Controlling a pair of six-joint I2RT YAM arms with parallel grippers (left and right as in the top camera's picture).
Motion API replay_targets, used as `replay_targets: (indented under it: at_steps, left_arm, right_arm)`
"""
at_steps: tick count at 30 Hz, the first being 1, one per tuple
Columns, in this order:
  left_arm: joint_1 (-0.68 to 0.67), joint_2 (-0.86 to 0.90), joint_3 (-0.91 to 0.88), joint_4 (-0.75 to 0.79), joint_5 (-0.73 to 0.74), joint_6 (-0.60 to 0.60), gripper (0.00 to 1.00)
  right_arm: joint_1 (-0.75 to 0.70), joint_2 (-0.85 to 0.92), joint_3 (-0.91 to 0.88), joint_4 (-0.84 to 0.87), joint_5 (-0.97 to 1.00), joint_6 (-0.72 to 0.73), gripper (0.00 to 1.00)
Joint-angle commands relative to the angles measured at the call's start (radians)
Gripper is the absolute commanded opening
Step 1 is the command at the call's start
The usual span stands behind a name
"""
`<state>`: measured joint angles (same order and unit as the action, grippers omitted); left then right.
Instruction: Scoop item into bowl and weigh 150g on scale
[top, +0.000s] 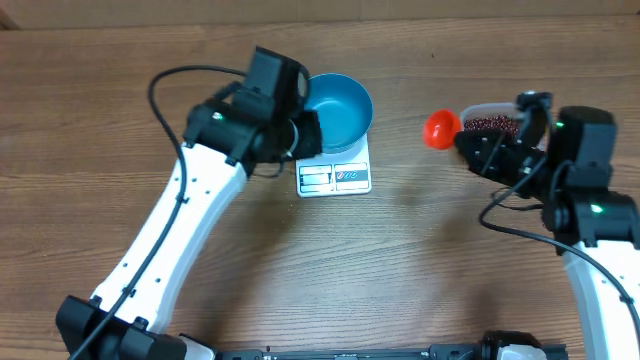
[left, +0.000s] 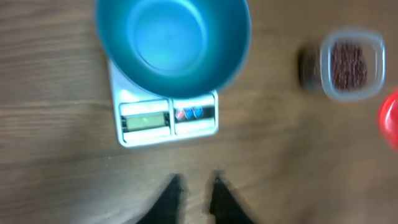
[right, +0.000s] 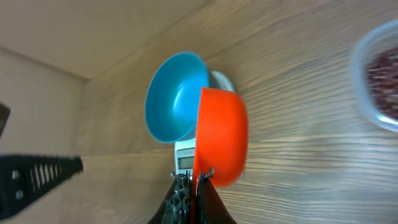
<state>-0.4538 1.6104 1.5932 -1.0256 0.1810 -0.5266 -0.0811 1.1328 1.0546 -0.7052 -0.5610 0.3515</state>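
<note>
I should press the scale's button (top: 352, 176) with my left gripper now that the empty blue bowl (top: 342, 112) is on the white scale. My right gripper should hold the scoop still meanwhile, before I scoop.
The blue bowl (top: 338, 110) (left: 173, 46) (right: 174, 96) stands empty on the white scale (top: 335, 177) (left: 168, 121) (right: 184, 158). The item, dark red-brown beans (top: 488, 122) (left: 348, 62) (right: 382, 78), lies in a clear tub (top: 478, 108) (left: 375, 87) to the right. My right gripper (top: 472, 146) (right: 191, 176) is shut on the handle of a red scoop (top: 442, 127) (right: 221, 134), held in the air between tub and bowl; no beans show in it. My left gripper (top: 304, 132) (left: 196, 180) hovers beside the bowl's left rim, its fingers close together with nothing between them.
The wooden table (top: 420, 260) carries only the scale, bowl and tub. The left arm (top: 190, 210) crosses the table's left half and the right arm (top: 590, 200) stands over the right edge. The red scoop shows at the right border of the left wrist view (left: 390, 118).
</note>
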Motion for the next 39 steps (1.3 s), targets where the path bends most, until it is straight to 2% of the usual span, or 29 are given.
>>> replay_targets:
  at_steps: [1,6,13,17,23,30,39]
  left_arm:
    - [-0.068,-0.019,-0.021,-0.013,-0.011,0.026,0.04]
    - [-0.153,-0.007,-0.147,0.077,-0.087,-0.028,0.04]
    - [-0.211,0.026,-0.382,0.422,-0.119,-0.079,0.04]
    - [-0.224,0.078,-0.438,0.541,-0.185,-0.061,0.05]
    - [-0.228,0.179,-0.443,0.6,-0.301,-0.024,0.04]
    - [-0.228,0.24,-0.443,0.701,-0.317,0.108,0.04]
    - [-0.228,0.29,-0.443,0.75,-0.348,0.124,0.04]
  right_arm:
    - [-0.043,-0.023,0.028,-0.024,0.019,-0.055,0.04]
    - [-0.066,-0.023,0.027,-0.049,0.021,-0.069,0.04]
    - [-0.066,-0.023,0.027,-0.052,0.021,-0.069,0.04]
    - [-0.066,-0.023,0.027,-0.053,0.029,-0.069,0.04]
    - [-0.066,-0.023,0.027,-0.052,0.037,-0.068,0.04]
    - [-0.066,-0.023,0.027,-0.053,0.068,-0.068,0.04]
    - [-0.066,-0.023,0.027,-0.052,0.071,-0.068,0.04]
